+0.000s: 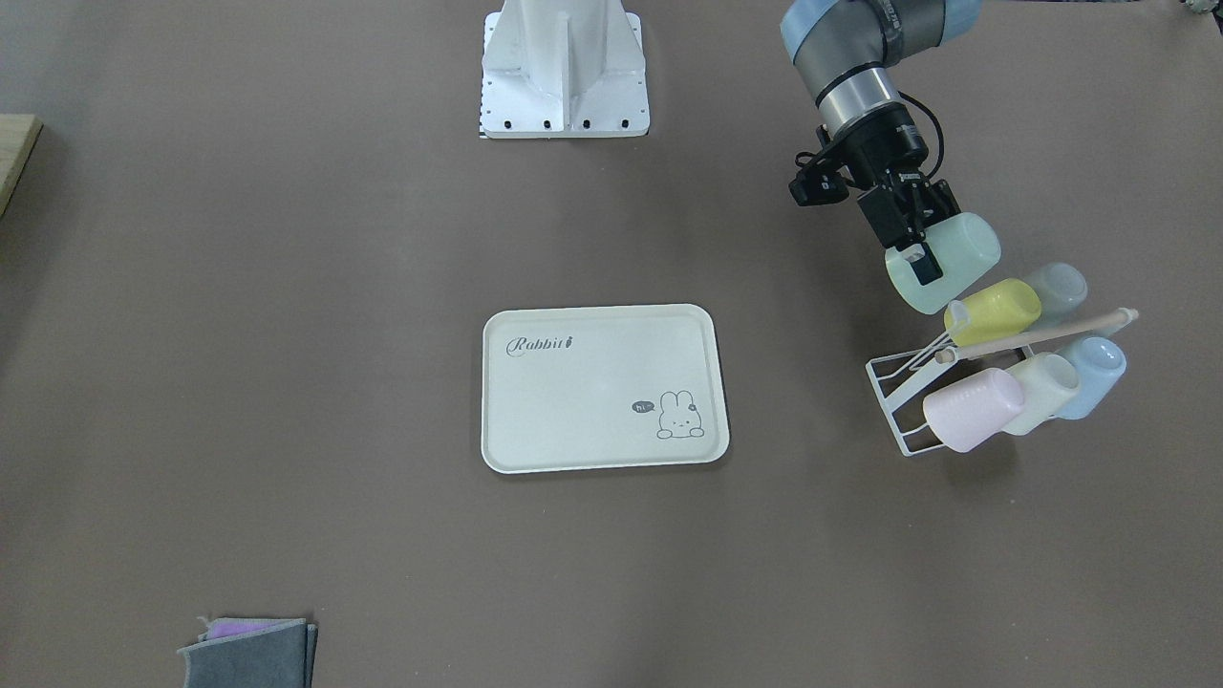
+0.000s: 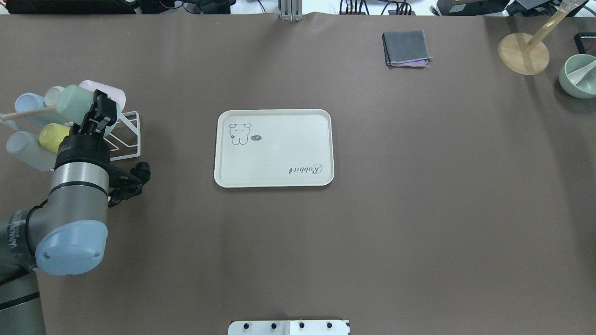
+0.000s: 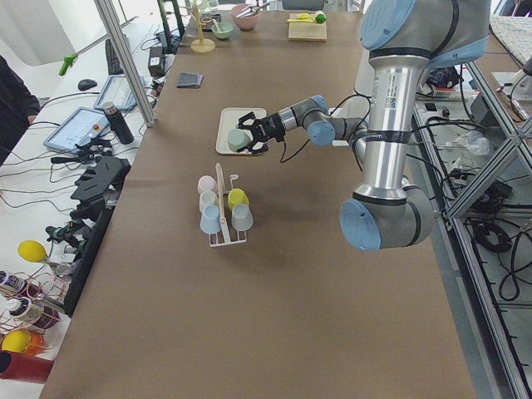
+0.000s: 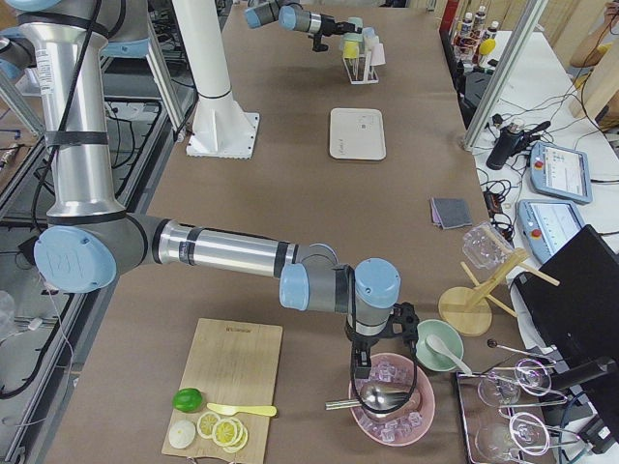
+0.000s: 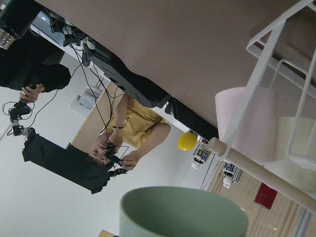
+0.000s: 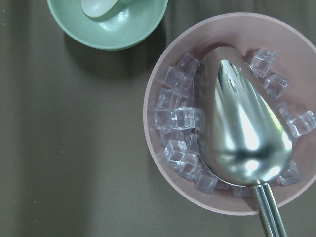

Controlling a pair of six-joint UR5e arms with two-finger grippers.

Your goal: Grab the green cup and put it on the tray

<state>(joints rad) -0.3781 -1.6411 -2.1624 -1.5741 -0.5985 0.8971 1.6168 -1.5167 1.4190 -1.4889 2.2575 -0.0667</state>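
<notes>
My left gripper should roll the cup until its opening is up on the way to the tray (image 1: 605,388), before lowering it, because the green cup's opening (image 1: 911,286) tilts downward in the gripper.
My left gripper (image 1: 919,260) is shut on the green cup (image 1: 946,258). It holds the cup tilted in the air just above the white wire cup rack (image 1: 893,397). The cup also shows in the overhead view (image 2: 72,101), in the exterior left view (image 3: 238,140), and as a rim at the bottom of the left wrist view (image 5: 182,212). The cream tray (image 1: 592,382) with "Rabbit" script lies empty mid-table, well apart from the cup; it also shows in the overhead view (image 2: 279,144). My right gripper (image 4: 363,372) hangs over a pink bowl far away; I cannot tell its state.
The rack holds a yellow cup (image 1: 994,311), a pink cup (image 1: 970,409), a cream cup (image 1: 1041,392) and two bluish cups. A folded grey cloth (image 2: 406,48), a wooden stand (image 2: 524,53) and a green bowl (image 2: 579,77) sit far right. A metal scoop (image 6: 242,128) lies in the ice bowl (image 6: 163,74).
</notes>
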